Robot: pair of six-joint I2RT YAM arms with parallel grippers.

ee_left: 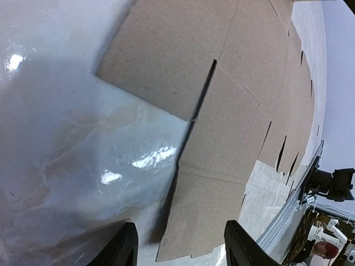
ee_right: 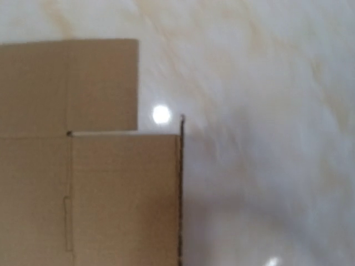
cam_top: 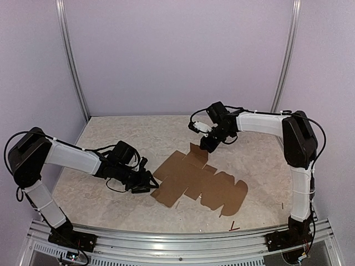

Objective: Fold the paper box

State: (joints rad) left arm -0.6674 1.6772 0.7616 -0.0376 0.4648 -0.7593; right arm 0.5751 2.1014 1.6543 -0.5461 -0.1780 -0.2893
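I need to have my left gripper take the flap at its fingertips (cam_top: 165,195) and turn the sheet square before folding, because the paper box's sheet (cam_top: 191,178) lies at a slant to the near bar.
The paper box (cam_top: 194,183) is a flat brown cardboard sheet spread out mid-table. Its far flap stands raised at my right gripper (cam_top: 206,145), which is shut on it. In the right wrist view that flap (ee_right: 180,194) shows edge-on as a thin dark line running down to the bottom middle, beside flat panels (ee_right: 111,188); the fingers themselves are out of frame. My left gripper (cam_top: 148,180) hovers low at the sheet's left edge. Its jaws (ee_left: 180,246) are open, and a cardboard panel (ee_left: 222,144) with a shadowed, slightly lifted edge lies under the gap.
A small dark scrap (cam_top: 233,226) lies near the front edge. An aluminium rail (cam_top: 177,238) runs along the near side and shows again in the left wrist view (ee_left: 283,221). Pale walls and metal posts (cam_top: 72,61) enclose the back and sides.
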